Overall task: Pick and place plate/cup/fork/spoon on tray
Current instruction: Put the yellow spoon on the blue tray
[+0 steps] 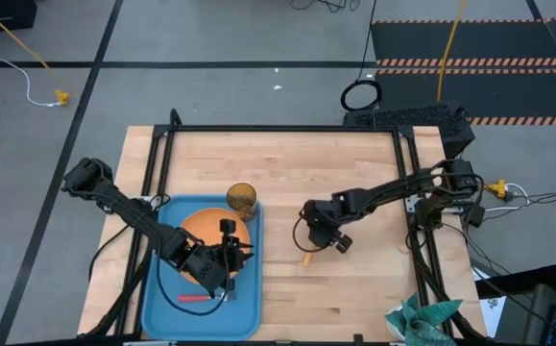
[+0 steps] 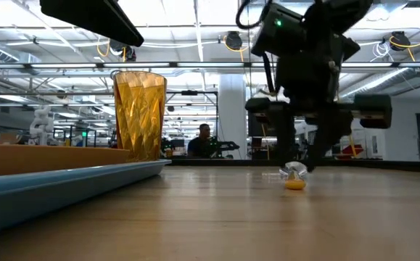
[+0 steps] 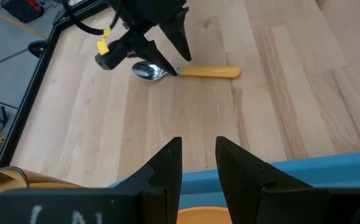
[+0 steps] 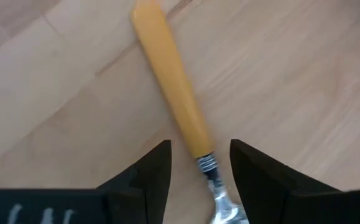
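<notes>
The spoon's handle (image 3: 209, 72) runs along beside the tray. Next, my right gripper turns it toward my left gripper, then grabs the spoon's neck (image 4: 212, 174) and passes the spoon over.
The light-blue tray (image 1: 157, 308) lies at the table's near left. The orange plate (image 1: 201, 221) and the red-handled fork (image 1: 198, 298) lie in it. The amber cup (image 1: 242, 199) stands upright at the tray's far right corner. The spoon (image 4: 173, 93) lies flat on the wood right of the tray. My right gripper (image 4: 199, 155) is open and points down. Its fingers stand on either side of the spoon's neck, where the orange handle meets the metal, and touch nothing. My left gripper (image 3: 198, 146) hovers over the tray's right part, narrowly open and empty.
Bare wood lies between the tray's right rim (image 3: 329, 168) and the spoon. Black frame rails (image 1: 278, 128) run along the table's far, left and right sides. A green cloth (image 1: 422, 317) sits at the near right corner. A person (image 2: 204, 138) sits far off in the room.
</notes>
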{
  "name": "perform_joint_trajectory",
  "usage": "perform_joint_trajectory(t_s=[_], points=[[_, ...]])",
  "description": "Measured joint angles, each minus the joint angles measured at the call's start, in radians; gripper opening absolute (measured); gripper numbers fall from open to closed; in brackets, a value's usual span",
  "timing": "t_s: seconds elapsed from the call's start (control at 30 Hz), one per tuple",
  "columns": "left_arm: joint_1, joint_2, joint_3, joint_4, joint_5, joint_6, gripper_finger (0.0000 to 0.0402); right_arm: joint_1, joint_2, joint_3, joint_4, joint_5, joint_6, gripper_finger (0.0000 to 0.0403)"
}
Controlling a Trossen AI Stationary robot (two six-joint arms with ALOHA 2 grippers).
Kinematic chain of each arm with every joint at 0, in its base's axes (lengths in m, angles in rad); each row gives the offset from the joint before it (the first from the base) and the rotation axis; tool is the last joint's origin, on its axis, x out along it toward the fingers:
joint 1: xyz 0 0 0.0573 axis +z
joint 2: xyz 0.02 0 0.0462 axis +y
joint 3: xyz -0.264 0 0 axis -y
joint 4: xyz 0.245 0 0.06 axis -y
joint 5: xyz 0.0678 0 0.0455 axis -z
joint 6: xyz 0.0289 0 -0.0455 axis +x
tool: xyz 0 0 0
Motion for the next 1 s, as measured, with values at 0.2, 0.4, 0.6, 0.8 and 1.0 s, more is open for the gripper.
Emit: perform_joint_trajectory(t_s=[0.2, 0.4, 0.6, 0.8, 1.0], points=[[0.0, 0.0, 0.0, 0.0, 0.0, 0.0, 0.0102, 0.0, 0.0, -0.047, 0.075, 0.032, 0.0, 0.0156], [0.009, 0.0, 0.0, 0.0, 0.0, 0.001, 0.0102, -0.013, 0.0, -0.048, 0.065, 0.031, 0.025, 0.0137], [0.019, 0.0, 0.0, 0.0, 0.012, 0.002, 0.0102, -0.014, 0.0, -0.048, 0.064, 0.031, 0.059, 0.0093], [0.019, 0.0, 0.0, 0.0, 0.018, -0.001, 0.0102, 0.002, 0.0, -0.048, 0.064, 0.031, 0.172, 0.0036], [0.019, 0.0, 0.0, 0.0, 0.018, -0.002, 0.0102, 0.05, 0.0, -0.047, 0.084, 0.034, 0.3, 0.002]])
